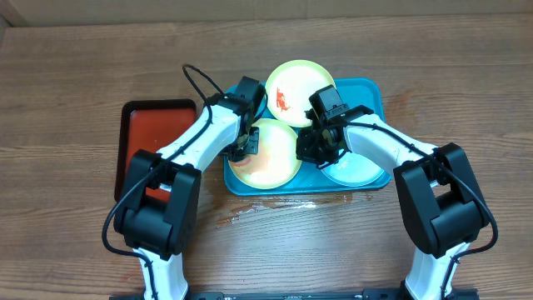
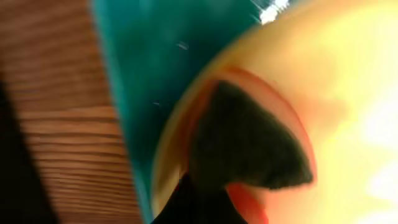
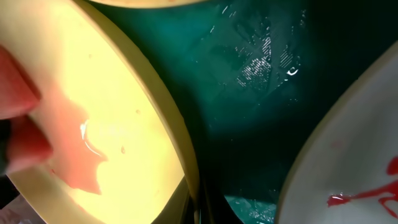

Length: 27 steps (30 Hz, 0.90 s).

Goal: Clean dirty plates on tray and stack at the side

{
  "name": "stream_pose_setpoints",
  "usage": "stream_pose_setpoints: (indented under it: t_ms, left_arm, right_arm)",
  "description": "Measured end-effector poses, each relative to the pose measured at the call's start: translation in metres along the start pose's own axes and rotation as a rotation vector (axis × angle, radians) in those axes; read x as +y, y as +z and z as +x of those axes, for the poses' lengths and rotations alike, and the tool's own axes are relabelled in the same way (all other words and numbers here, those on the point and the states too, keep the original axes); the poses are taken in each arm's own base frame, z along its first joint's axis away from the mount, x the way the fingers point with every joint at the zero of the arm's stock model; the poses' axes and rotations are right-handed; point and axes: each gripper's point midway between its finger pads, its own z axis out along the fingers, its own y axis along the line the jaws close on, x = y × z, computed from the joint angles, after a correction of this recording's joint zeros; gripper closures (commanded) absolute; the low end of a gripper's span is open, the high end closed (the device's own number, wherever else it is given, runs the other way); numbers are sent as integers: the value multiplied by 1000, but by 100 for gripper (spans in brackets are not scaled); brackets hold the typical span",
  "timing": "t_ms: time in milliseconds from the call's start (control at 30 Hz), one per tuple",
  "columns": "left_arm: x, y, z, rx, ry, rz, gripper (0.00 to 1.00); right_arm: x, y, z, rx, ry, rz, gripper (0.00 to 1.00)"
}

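Note:
Reddish liquid (image 3: 78, 148) sits in a pool on the front plate next to the pad. My left gripper should lift the pad out of the way, and my right gripper should tip the front plate up (image 1: 273, 154).
The turquoise tray (image 1: 375, 93) holds three plates. A yellow-green plate (image 1: 300, 87) with a red smear lies at the back. A second yellow-green plate (image 1: 273, 160) lies front left, and a pale blue plate (image 1: 360, 171) front right. My left gripper (image 1: 244, 147) is over the front left plate's left rim, shut on a red sponge with a dark scouring side (image 2: 249, 199). My right gripper (image 1: 311, 150) is shut on that plate's right rim (image 3: 180, 162). The pale plate (image 3: 348, 155) carries a red smear in the right wrist view.
A smaller red tray (image 1: 154, 137) with a black rim lies left of the turquoise tray. A wet patch (image 1: 266, 207) shines on the wooden table just in front of the turquoise tray. The tray floor (image 3: 249, 93) looks wet.

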Motion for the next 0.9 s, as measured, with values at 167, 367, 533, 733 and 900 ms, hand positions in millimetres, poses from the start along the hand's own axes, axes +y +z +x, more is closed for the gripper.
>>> stream_pose_setpoints:
  t_ms: [167, 367, 533, 733, 900]
  left_arm:
    - [-19, -9, -13, -10, 0, 105, 96]
    - [-58, -14, -4, 24, 105, 330, 96]
    - [-42, 1, 6, 35, 111, 226, 96]
    - [8, 3, -1, -12, 24, -78, 96]
    - [9, -21, -21, -53, -46, -87, 96]
  right_arm:
    - [0, 0, 0, -1, 0, 1, 95]
    - [0, 0, -1, -3, 0, 0, 95]
    - [0, 0, -1, -4, -1, -1, 96]
    - [2, 0, -2, -9, -5, -6, 96]
    - [7, -3, -7, -24, -28, -9, 96]
